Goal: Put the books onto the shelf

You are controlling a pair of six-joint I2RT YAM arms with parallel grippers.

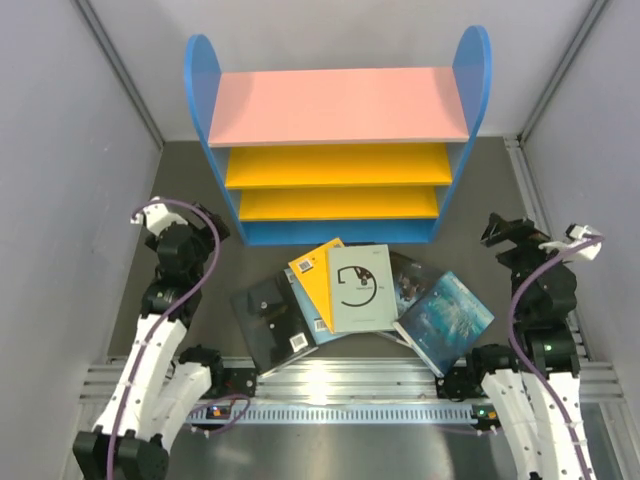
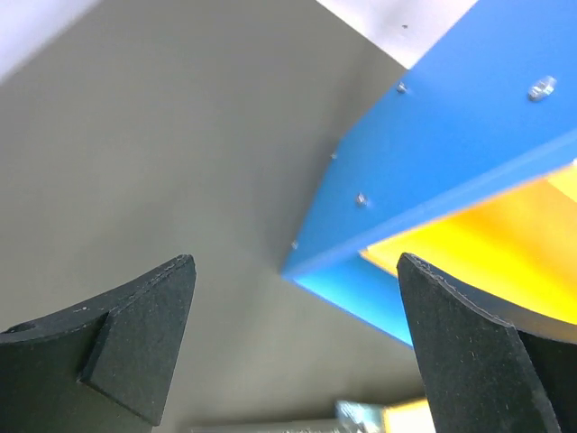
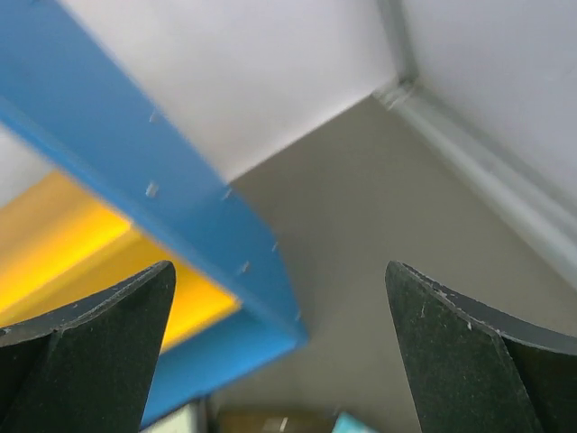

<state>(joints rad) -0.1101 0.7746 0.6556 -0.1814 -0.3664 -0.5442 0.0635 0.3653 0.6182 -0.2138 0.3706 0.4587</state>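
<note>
The pale grey-green book is lying free on top of the other books, so my right gripper keeps going toward its long edge until the fingers are on either side of it.
The shelf stands at the back of the table, with blue round-topped sides, a pink top board, two yellow boards and a blue base. Its boards are bare. Several books lie fanned out flat in front of it: yellow, pale grey-green, black, dark purple-blue and teal. My left gripper hovers open left of the shelf's base, away from the books. My right gripper is open to the right of the base. In the wrist views, the left gripper and the right gripper hold nothing and face the shelf's lower corners.
Grey enclosure walls close in both sides and the back. A metal rail runs along the near edge between the arm bases. Bare grey tabletop lies beside the shelf on either side.
</note>
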